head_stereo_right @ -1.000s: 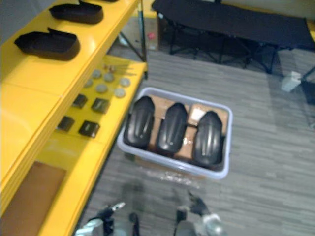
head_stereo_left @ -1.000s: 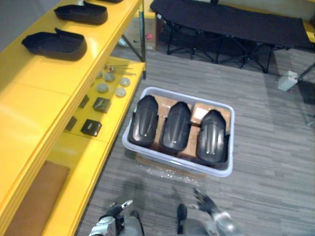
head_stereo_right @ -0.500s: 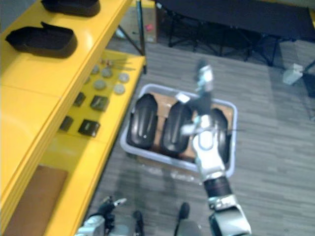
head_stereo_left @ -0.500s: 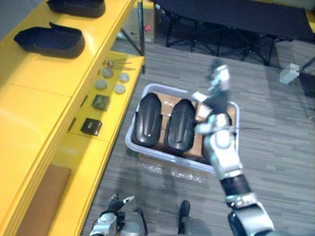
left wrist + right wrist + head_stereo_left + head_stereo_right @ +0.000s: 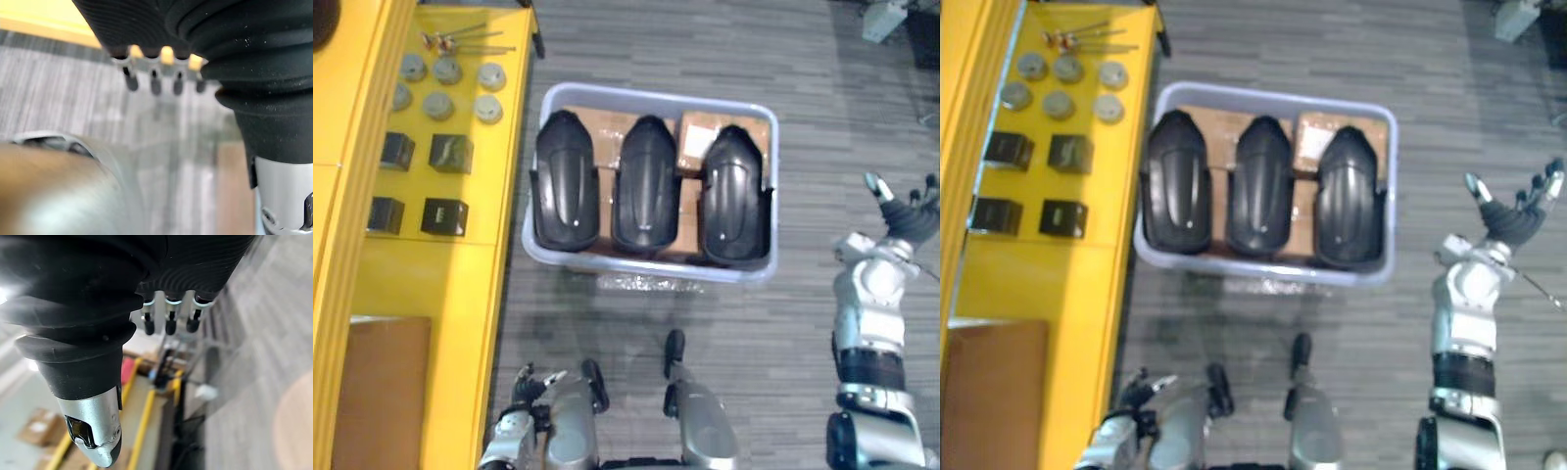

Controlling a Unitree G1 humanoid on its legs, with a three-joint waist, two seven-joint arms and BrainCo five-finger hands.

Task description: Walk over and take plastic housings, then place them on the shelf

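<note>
Brown cardboard (image 5: 754, 131) runs under the black plastic housing (image 5: 732, 196) next to the white label, so the robot should expect just boxes underneath when it lifts the housing out.
Three black plastic housings lie side by side in a pale grey bin (image 5: 646, 270) on the floor: left (image 5: 566, 181), middle (image 5: 646, 186), right (image 5: 734, 196). They rest on cardboard boxes (image 5: 705, 137). My right hand (image 5: 903, 211) is raised to the right of the bin, apart from it, open with fingers spread and nothing in it. My left hand (image 5: 530, 382) hangs low near the yellow shelf's edge, open and empty; its straight fingers (image 5: 154, 83) show in the left wrist view.
The yellow shelf (image 5: 460, 259) runs along the left, right beside the bin. On it lie grey discs (image 5: 438, 103), small black blocks (image 5: 443, 215) and a brown board (image 5: 382, 392). Grey floor surrounds the bin's other sides.
The camera has tipped down and closer, so the bin now sits higher in the picture. My right arm swung from above the bin out to its right side. The housings have not moved.
</note>
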